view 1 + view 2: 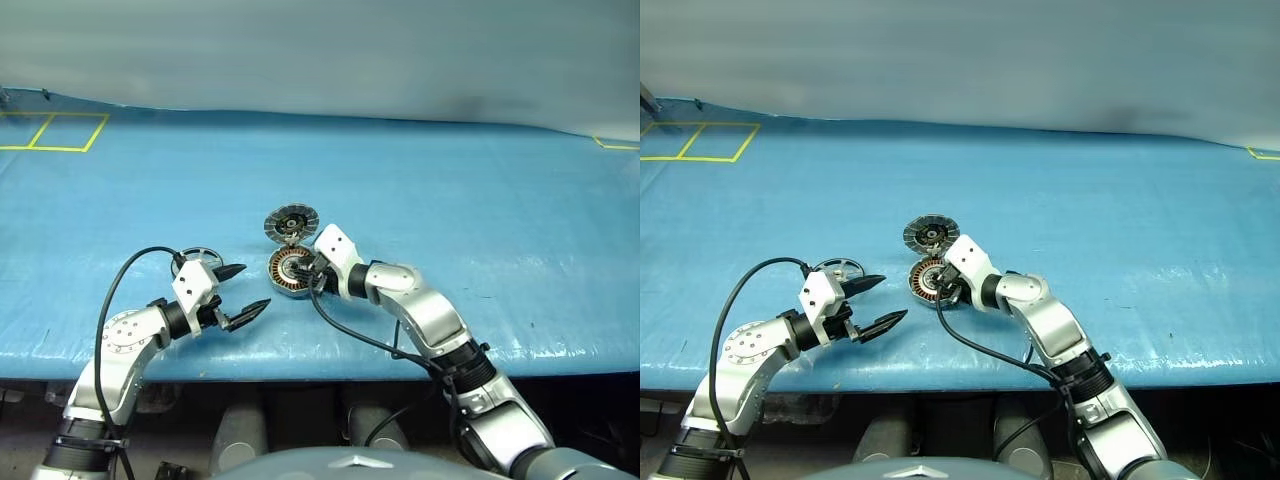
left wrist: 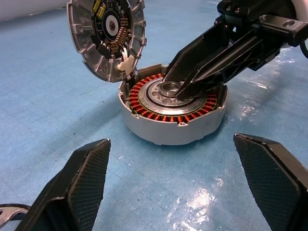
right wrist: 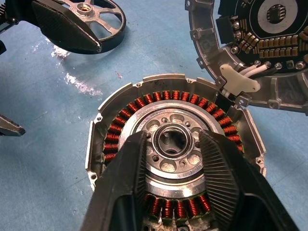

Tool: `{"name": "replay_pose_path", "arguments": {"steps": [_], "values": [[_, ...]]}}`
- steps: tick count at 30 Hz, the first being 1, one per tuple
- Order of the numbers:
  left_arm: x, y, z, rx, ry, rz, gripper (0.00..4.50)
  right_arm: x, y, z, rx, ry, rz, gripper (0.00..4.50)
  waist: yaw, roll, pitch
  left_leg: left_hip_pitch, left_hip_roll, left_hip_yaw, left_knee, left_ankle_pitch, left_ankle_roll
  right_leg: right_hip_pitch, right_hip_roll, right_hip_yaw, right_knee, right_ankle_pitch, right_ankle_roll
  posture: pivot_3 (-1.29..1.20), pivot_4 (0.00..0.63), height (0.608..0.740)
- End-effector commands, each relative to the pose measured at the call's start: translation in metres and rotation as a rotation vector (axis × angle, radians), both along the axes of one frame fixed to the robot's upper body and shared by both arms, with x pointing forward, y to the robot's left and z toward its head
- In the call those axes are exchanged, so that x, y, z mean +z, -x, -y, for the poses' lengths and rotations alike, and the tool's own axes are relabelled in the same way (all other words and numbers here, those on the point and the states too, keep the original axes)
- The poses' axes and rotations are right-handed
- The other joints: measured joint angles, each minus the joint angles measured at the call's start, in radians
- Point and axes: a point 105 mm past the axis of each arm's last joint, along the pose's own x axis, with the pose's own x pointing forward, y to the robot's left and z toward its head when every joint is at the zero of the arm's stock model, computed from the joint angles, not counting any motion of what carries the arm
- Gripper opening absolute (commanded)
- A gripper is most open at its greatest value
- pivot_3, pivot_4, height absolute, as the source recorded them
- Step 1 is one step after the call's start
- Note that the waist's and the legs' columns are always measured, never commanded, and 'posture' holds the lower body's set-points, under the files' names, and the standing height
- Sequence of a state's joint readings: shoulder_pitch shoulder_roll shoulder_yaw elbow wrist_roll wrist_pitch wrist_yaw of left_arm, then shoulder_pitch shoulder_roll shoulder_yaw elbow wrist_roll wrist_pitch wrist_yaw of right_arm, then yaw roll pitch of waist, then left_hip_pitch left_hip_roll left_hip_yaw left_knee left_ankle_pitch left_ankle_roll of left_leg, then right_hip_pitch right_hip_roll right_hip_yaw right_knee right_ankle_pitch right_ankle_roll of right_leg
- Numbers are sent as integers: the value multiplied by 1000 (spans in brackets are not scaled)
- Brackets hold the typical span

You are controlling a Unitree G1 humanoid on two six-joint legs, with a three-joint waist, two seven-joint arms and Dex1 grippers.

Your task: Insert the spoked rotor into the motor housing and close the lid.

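My right gripper is in the way of the motor housing's silver hub [image 3: 172, 140]. It should close and move back out of the way while my left gripper returns for the spoked rotor [image 1: 847, 267].
The motor housing [image 1: 285, 273] lies on the blue table, its copper winding ring [image 3: 120, 126] around a silver hub. The lid [image 1: 290, 222] stands swung up from the housing's far rim, its inner face showing. My right gripper [image 3: 172, 139] hovers over the hub, open, one finger [image 3: 130, 168] on each side of the small centre ring [image 3: 171, 142] with a thin gap on both sides. The spoked rotor [image 3: 91, 12], a dark ring with silver spokes, lies flat on the table to the housing's left, just behind my left gripper [image 1: 255, 286]. That gripper is wide open, empty, and points at the housing.
The blue table [image 1: 480, 220] stretches wide to the right and back. Yellow tape lines [image 1: 60, 130] mark its far left corner. The table's front edge [image 1: 330, 362] runs just below both arms. A black cable [image 1: 120, 290] loops over my left arm.
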State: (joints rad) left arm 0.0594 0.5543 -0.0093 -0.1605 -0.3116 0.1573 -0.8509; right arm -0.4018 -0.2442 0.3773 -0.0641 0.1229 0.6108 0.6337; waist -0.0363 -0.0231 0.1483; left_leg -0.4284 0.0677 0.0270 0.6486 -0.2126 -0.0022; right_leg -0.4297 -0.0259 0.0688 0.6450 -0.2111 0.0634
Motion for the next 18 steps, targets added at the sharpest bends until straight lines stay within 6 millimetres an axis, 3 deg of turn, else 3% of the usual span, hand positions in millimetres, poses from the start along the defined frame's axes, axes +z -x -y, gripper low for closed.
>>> {"name": "replay_pose_path", "arguments": {"steps": [1,4,8,11,14,18], "values": [[12,0,2,-15,-10,64,4500,11,-4,0,-3,-15,58,3068,0,0,0,0,0,0,0,0,0,0,0,0,0,0,0,0,150,740],[12,0,2,-15,-11,64,4500,14,-2,-1,2,-24,65,3974,0,0,0,0,0,0,0,0,0,0,0,0,0,0,0,0,150,740],[12,-1,2,-15,-11,63,4500,21,-2,-3,3,-65,65,3974,0,0,0,0,0,0,0,0,0,0,0,0,0,0,0,0,150,740],[12,-1,2,-15,-11,64,4500,25,-2,-5,1,-99,58,4486,0,0,0,0,0,0,0,0,0,0,0,0,0,0,0,0,150,740],[11,-1,2,-15,-11,65,4500,24,-3,-5,-6,-105,52,4375,0,0,0,0,0,0,0,0,0,0,0,0,0,0,0,0,150,740],[11,-1,2,-12,-11,66,4500,22,-5,-5,-18,-109,44,3170,0,0,0,0,0,0,0,0,0,0,0,0,0,0,0,0,150,740]]}}
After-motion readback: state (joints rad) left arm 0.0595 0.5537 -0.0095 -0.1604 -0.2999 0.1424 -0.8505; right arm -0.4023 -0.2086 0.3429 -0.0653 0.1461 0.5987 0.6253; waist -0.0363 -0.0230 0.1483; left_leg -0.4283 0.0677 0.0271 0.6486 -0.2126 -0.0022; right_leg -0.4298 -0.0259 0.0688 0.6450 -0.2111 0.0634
